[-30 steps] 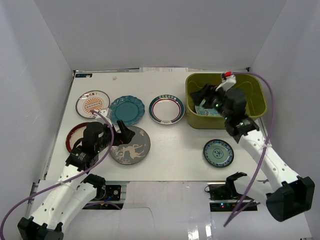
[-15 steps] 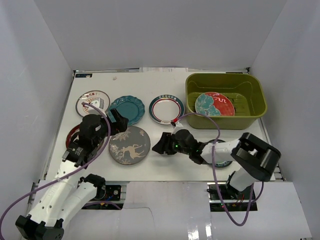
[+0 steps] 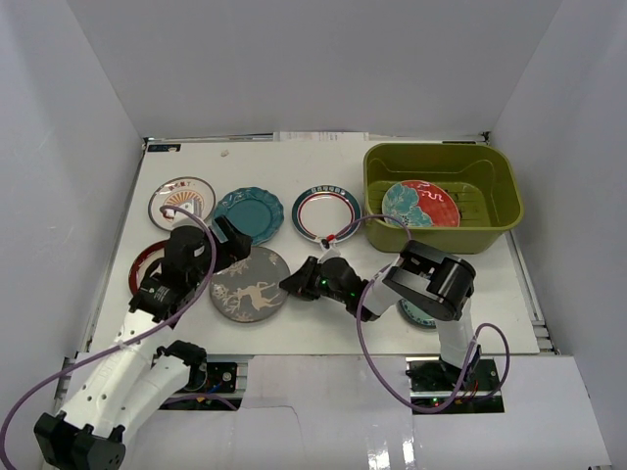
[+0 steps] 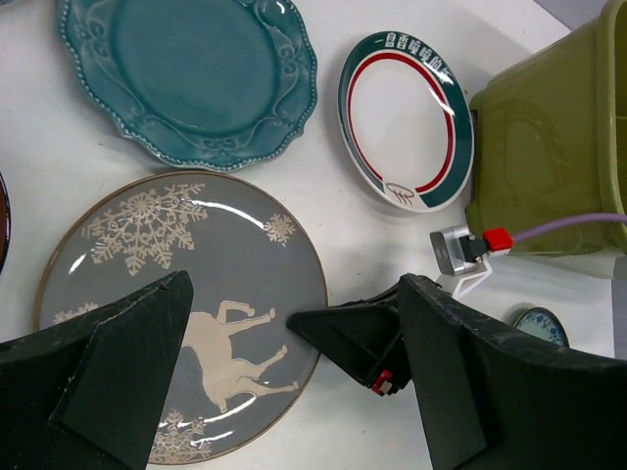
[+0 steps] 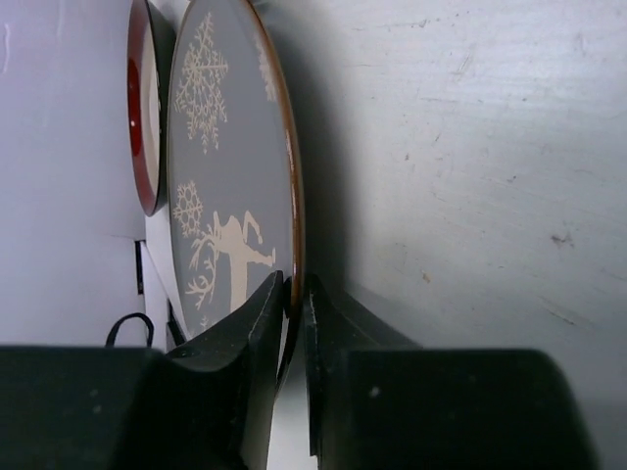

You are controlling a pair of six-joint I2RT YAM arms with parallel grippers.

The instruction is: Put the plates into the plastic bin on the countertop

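Note:
The teal scalloped plate (image 3: 252,211) is lying far away from the bin, so next my left gripper grabs its near rim (image 4: 122,130) and passes the plate to my right gripper.
The grey deer-patterned plate (image 3: 247,286) lies on the white countertop (image 3: 323,313). My right gripper (image 3: 292,282) is shut on its right rim, one finger over and one under the edge (image 5: 294,294). My left gripper (image 3: 230,245) hangs open well above the same plate (image 4: 176,294), touching nothing. The olive-green plastic bin (image 3: 441,149) stands at the back right with a red-and-teal plate (image 3: 420,204) lying inside. A teal scalloped plate (image 3: 250,213), a white red-rimmed plate (image 3: 326,212), an orange sunburst plate (image 3: 179,201) and a red-black plate (image 3: 145,266) lie on the countertop.
A small teal-white plate (image 3: 415,315) is mostly hidden behind my right arm's elbow. White walls close in the countertop on three sides. The right arm's purple cable (image 3: 377,230) loops over the table between the deer plate and the bin.
My right arm left the bin, swung down and left across the table, and shut on the deer plate's rim. The red-and-teal plate now lies in the bin. The left gripper shifted slightly.

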